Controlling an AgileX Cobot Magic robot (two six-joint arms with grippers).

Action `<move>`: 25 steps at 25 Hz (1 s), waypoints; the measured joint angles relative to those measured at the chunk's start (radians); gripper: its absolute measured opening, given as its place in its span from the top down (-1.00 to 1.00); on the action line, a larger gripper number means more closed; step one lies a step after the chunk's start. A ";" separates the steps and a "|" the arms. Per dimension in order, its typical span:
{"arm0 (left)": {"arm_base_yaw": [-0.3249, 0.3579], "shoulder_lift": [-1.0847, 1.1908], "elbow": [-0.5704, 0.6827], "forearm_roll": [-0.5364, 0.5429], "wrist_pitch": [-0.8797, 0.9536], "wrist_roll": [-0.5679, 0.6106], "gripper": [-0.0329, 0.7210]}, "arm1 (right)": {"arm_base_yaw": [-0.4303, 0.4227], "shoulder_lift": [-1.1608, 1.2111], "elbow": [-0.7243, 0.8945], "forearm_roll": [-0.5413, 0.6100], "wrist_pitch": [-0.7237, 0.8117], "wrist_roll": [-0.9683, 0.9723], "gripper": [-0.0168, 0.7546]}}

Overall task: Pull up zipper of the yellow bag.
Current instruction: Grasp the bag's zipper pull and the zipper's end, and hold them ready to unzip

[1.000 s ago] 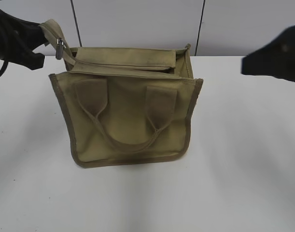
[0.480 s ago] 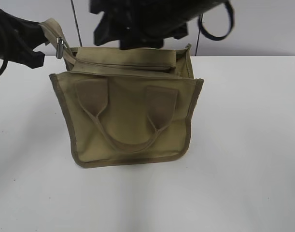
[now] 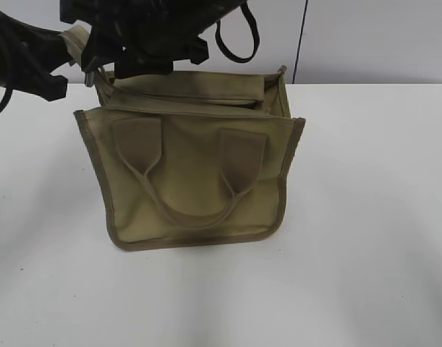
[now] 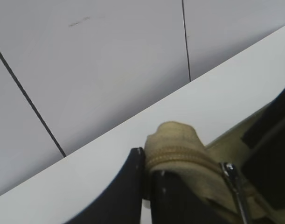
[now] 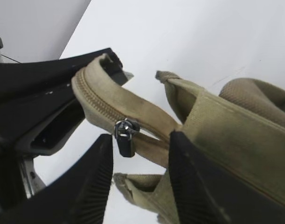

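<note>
The zipper edges [image 5: 152,134] are apart just past the silver pull tab [image 5: 126,139], so the tab will slide to the bag's far end and join them when I pull.
The yellow bag [image 3: 195,173] stands on the white table, handles facing me. My left gripper [image 3: 61,54] is shut on the end of the bag's zipper strip [image 4: 177,151] and holds it up at the bag's back left corner. In the right wrist view the zipper [image 5: 102,107] runs along that strip, and its metal pull tab [image 5: 126,137] hangs down from it. My right gripper [image 5: 140,179] is open, its two fingers on either side of the pull tab and just below it, not touching it. In the exterior view the right arm [image 3: 145,32] hides the tab.
The white table [image 3: 365,238] spreads around the bag. A grey panelled wall [image 3: 351,36] stands right behind the bag. The right arm's cable loop [image 3: 239,40] hangs above the bag's top flap.
My right arm has swept from the right edge across the top of the view to the bag's back left corner. The left gripper and the bag have not moved.
</note>
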 joint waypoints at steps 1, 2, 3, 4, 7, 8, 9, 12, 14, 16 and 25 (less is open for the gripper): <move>0.000 0.000 0.000 0.000 -0.001 0.000 0.92 | 0.000 0.007 -0.004 0.013 0.002 0.001 0.15; 0.000 0.000 0.000 0.000 -0.001 0.000 0.92 | 0.000 0.015 -0.007 0.023 0.005 0.001 0.14; 0.000 0.000 0.000 0.000 -0.002 0.000 0.92 | 0.002 0.019 -0.008 0.034 0.008 0.001 0.14; 0.000 0.000 0.000 0.000 -0.002 0.000 0.92 | 0.003 0.024 -0.008 0.043 0.008 0.001 0.14; 0.000 0.000 0.000 0.000 -0.003 0.000 0.92 | 0.009 0.035 -0.008 0.062 0.002 0.001 0.15; 0.000 0.000 0.000 0.000 -0.004 0.000 0.92 | 0.013 0.038 -0.008 0.065 -0.005 0.001 0.16; 0.000 0.000 0.000 0.000 -0.007 -0.001 0.92 | 0.015 0.041 -0.008 0.069 -0.010 0.001 0.17; 0.000 0.000 0.000 0.000 -0.023 -0.002 0.92 | 0.018 0.051 -0.008 0.072 -0.033 0.002 0.25; 0.000 0.000 0.000 0.000 -0.029 -0.006 0.92 | 0.018 0.052 -0.008 0.072 -0.051 0.008 0.34; 0.000 0.000 0.000 0.000 -0.033 -0.020 0.92 | 0.018 0.054 -0.008 0.075 -0.062 0.008 0.41; 0.000 0.000 0.000 0.001 -0.036 -0.026 0.92 | 0.018 0.060 -0.008 0.076 -0.079 0.002 0.96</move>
